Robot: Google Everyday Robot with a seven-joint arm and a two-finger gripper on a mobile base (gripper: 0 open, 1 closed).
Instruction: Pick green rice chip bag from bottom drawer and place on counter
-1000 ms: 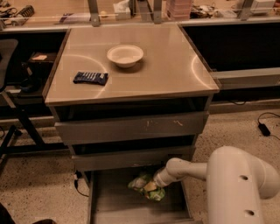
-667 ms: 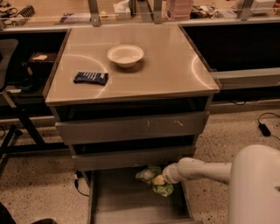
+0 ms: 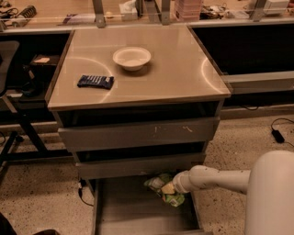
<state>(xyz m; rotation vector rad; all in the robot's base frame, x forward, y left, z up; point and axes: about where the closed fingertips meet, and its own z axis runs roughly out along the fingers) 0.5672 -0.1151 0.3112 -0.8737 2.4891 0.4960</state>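
Note:
The robot's gripper should lift the green rice chip bag higher while moving it toward the bottom drawer's right side (image 3: 195, 209), because the bag is still low in the drawer and has to clear that side.
The bottom drawer (image 3: 124, 209) is pulled open below the two wider grey drawers. My gripper (image 3: 168, 188) reaches in from the right, at the drawer's back right part. It is shut on the green rice chip bag (image 3: 173, 199), a crinkled light-green bag that hangs around the fingertips, just above the drawer floor. Part of the bag sticks out to the left under the middle drawer's front. The counter (image 3: 174, 69) is the glossy beige top of the cabinet.
A white bowl (image 3: 132, 58) and a dark blue snack packet (image 3: 95, 81) lie on the counter's left half. My white arm (image 3: 220, 180) crosses the drawer's right side. A cluttered workbench (image 3: 138, 9) runs behind. A black chair base (image 3: 18, 133) stands at left.
The gripper has moved right and slightly up with the bag in it. The bag has shifted from the drawer's middle toward its back right. The arm's white body has drawn back to the right.

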